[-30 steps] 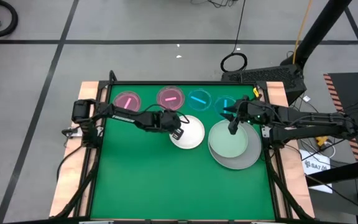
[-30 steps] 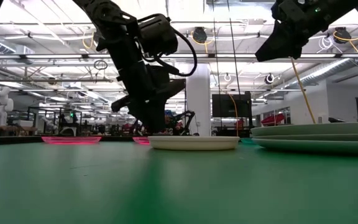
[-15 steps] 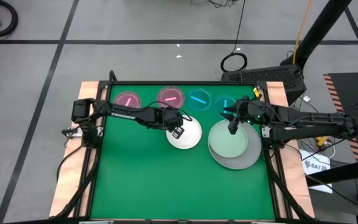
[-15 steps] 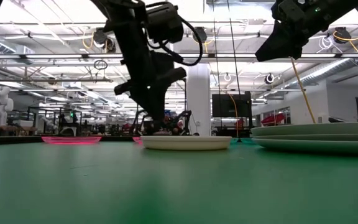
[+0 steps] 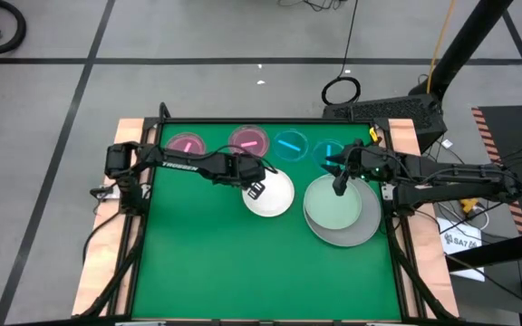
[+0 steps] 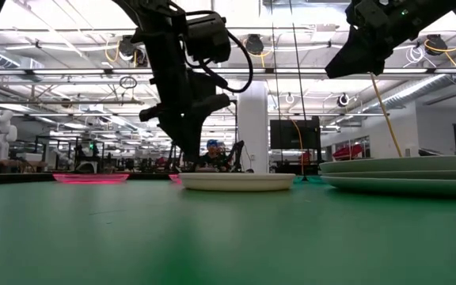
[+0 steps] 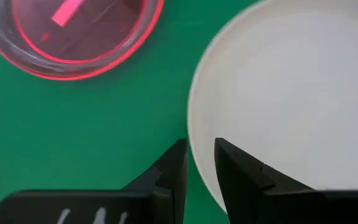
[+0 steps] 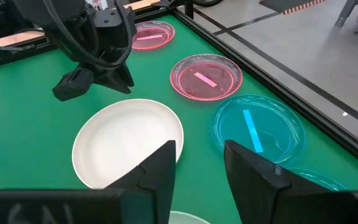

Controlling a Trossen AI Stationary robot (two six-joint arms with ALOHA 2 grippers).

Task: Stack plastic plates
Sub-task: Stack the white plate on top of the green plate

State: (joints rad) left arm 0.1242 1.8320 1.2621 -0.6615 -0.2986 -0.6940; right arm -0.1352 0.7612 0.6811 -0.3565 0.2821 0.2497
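My left gripper's fingers are slightly apart and high at the white plate's rim, so next I open them wider and lower them onto both sides of the plate's rim before I lift.
A white plate lies flat on the green table, with my left gripper at its left rim. The fingers stand close together in the left wrist view. To the right, a pale green plate lies on a grey plate. My right gripper hangs open above the far left part of that stack and touches nothing. Two pink plates and two blue plates lie in a row along the far edge. My left gripper is above the white plate's left rim, one finger over the plate's inside and the other outside it. It comes from above, slanting in from the table's left. The plate lies flat on the table.
The near half of the green mat holds no objects. A black frame and wooden boards edge the table. In the low view, the stack's rims stand higher than the white plate.
The white plate slid a short way toward the table's left edge with my left gripper and still lies flat. The left gripper then shifted slightly farther left and toward the far edge.
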